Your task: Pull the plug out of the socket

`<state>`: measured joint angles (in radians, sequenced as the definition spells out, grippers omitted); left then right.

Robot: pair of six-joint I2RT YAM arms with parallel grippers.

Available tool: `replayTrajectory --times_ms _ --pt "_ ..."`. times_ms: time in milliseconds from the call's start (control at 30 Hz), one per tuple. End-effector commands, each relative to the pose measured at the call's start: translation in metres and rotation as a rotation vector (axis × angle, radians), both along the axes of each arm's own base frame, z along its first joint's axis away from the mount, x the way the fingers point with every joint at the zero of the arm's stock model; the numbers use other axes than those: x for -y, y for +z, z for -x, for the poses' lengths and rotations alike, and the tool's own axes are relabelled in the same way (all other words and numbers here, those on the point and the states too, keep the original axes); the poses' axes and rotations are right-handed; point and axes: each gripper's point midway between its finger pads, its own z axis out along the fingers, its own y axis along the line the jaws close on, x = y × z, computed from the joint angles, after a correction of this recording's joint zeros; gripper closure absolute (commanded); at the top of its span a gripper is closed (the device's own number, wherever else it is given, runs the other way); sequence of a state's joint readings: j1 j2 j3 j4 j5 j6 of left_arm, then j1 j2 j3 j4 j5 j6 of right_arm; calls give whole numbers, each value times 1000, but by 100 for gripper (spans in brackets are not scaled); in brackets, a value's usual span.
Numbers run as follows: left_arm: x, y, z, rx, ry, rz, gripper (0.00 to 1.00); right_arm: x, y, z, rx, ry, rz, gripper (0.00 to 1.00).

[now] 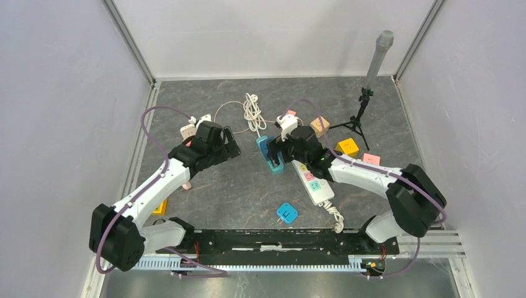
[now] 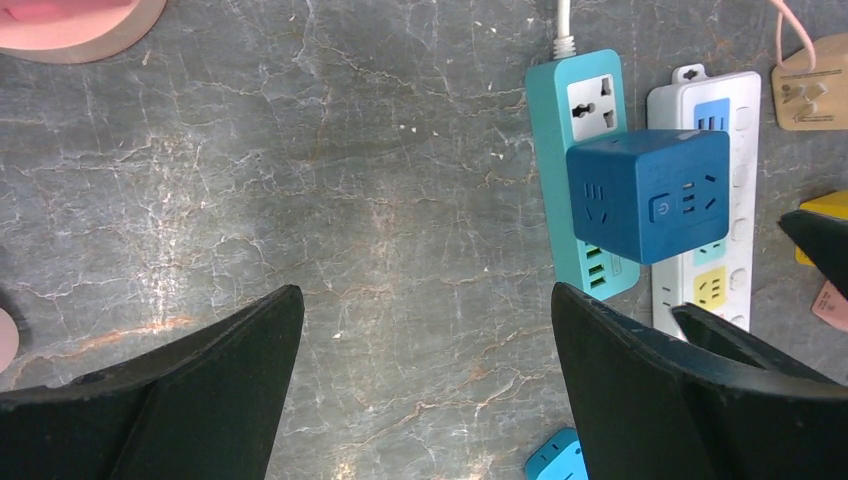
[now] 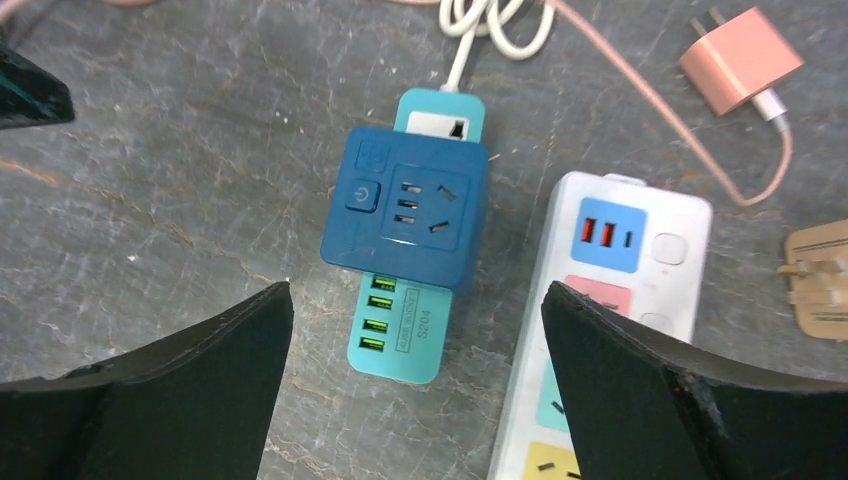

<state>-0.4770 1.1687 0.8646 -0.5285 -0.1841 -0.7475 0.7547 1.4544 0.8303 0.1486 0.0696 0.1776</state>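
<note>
The robot's left gripper should hold the socket's cable end (image 2: 573,88) before the right gripper pulls the plug, because the dark blue cube plug (image 2: 648,195) sits in the loose teal socket.
A dark blue cube plug (image 3: 405,208) sits plugged into a teal power strip (image 3: 400,335) lying flat on the grey marbled floor; both also show in the left wrist view, the cube (image 2: 648,195) on the strip (image 2: 585,100). My right gripper (image 3: 415,295) is open and empty, hovering above the near end of the teal strip, its fingers wide on either side. My left gripper (image 2: 428,300) is open and empty over bare floor to the left of the strip. In the top view the strip (image 1: 273,162) lies between the left gripper (image 1: 233,146) and the right gripper (image 1: 278,148).
A white power strip (image 3: 640,270) with coloured sockets lies right beside the teal one. A pink charger (image 3: 740,60) with its cable, a beige adapter (image 1: 319,126), a yellow cube (image 1: 348,146), a small light-blue plug (image 1: 286,213) and a tripod (image 1: 361,112) stand around.
</note>
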Motion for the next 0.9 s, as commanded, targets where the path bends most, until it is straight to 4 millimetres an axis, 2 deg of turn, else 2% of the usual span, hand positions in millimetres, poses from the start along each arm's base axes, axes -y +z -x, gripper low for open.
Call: replayTrajectory --times_ms 0,167,267,333,467,600,733,867 --pt "-3 6 -6 39 33 15 0 -21 5 -13 28 -6 13 2" --pt "1 5 -9 39 37 33 0 -29 -13 -27 19 -67 92 3" --pt "5 5 -13 42 41 55 0 -32 -19 -33 17 -84 114 11" --pt "10 5 -16 40 40 75 0 -36 -22 -34 13 -74 111 21" --pt "20 2 -25 44 39 114 0 -43 -26 -25 2 -26 89 45" --pt "22 3 -40 106 68 131 3 -45 -29 -12 -23 1 56 61" --pt "33 -2 -46 128 37 174 6 -52 -30 11 -51 62 -1 67" --pt "45 -16 -47 119 -13 209 8 -58 -28 29 -63 120 -29 67"
